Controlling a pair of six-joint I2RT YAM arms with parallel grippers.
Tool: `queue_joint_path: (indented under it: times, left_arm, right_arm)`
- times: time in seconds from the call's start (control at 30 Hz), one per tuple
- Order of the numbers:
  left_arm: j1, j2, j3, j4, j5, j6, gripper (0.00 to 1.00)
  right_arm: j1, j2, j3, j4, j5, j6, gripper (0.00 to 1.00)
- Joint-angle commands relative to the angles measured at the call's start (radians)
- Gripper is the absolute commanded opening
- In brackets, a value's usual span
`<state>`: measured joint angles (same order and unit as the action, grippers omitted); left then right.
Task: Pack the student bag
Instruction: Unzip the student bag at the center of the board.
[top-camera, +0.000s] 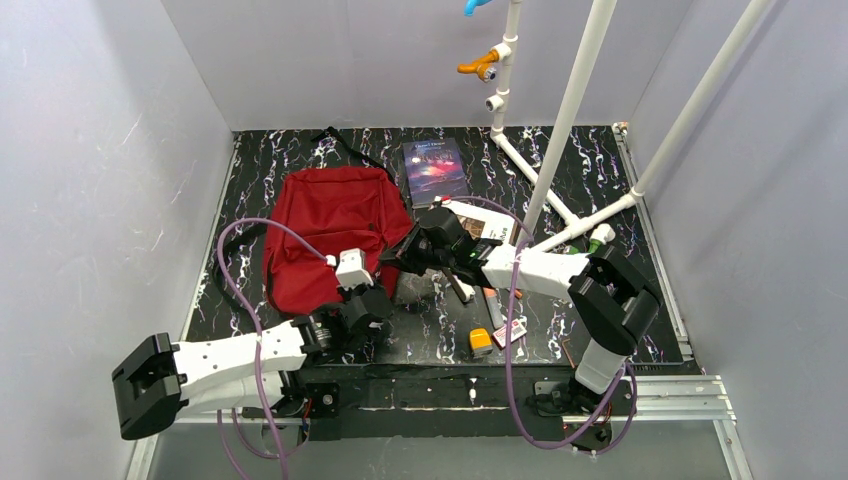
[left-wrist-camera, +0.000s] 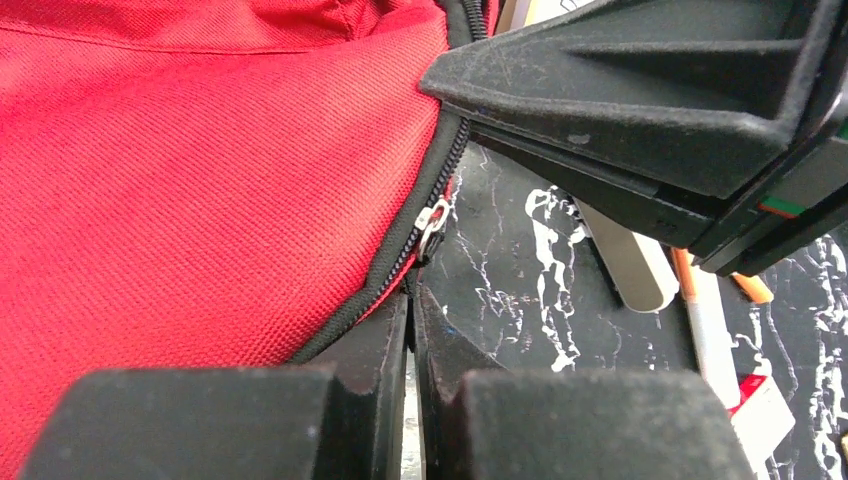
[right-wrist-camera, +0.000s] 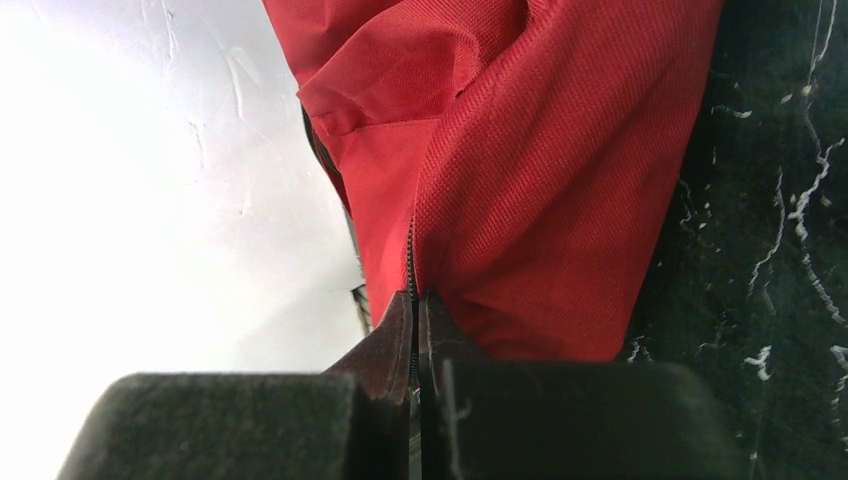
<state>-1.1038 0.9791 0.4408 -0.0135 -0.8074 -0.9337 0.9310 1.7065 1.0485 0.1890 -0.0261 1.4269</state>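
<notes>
The zip bends along the bag's lower edge past the silver slider (left-wrist-camera: 430, 222). Next, my left gripper draws the slider's pull round (left-wrist-camera: 325, 340) that bend to reach the bag's far side.
The student bag (top-camera: 330, 235) is a dark red fabric backpack lying flat at the left middle of the black marbled table. My left gripper (top-camera: 380, 302) is at the bag's lower right edge. In the left wrist view it (left-wrist-camera: 412, 292) is shut on the zip slider's black pull cord, just below the silver zip slider (left-wrist-camera: 431, 222). My right gripper (top-camera: 398, 262) is at the bag's right edge, just above the left one. In the right wrist view it (right-wrist-camera: 415, 300) is shut on the red fabric (right-wrist-camera: 540, 190), with the zip line running between its jaws.
A dark book (top-camera: 435, 170) lies right of the bag's top. Pens and a marker (top-camera: 465, 288), a yellow item (top-camera: 481, 342) and a card lie near the front middle. White pipes (top-camera: 560, 130) cross the back right. The right gripper's body (left-wrist-camera: 640, 90) hangs close over the left one.
</notes>
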Motion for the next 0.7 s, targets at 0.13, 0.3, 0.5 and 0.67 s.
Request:
queue_joint_path:
  times: [0.13, 0.3, 0.5, 0.67]
  left_arm:
    - [-0.005, -0.099, 0.049, -0.33, -0.122, -0.089, 0.0]
    - [-0.005, -0.199, 0.043, -0.515, -0.064, -0.063, 0.0]
    - [-0.005, -0.323, 0.033, -0.651, 0.003, -0.073, 0.0]
    - [-0.005, -0.421, 0.013, -0.624, 0.078, -0.069, 0.0]
  right_arm:
    - [-0.051, 0.003, 0.138, -0.047, -0.022, -0.438, 0.01]
    - [-0.17, 0.123, 0.301, -0.18, -0.231, -0.783, 0.01]
    - [-0.202, 0.253, 0.489, -0.366, -0.211, -1.02, 0.01]
    - [-0.204, 0.355, 0.667, -0.492, -0.166, -1.108, 0.01]
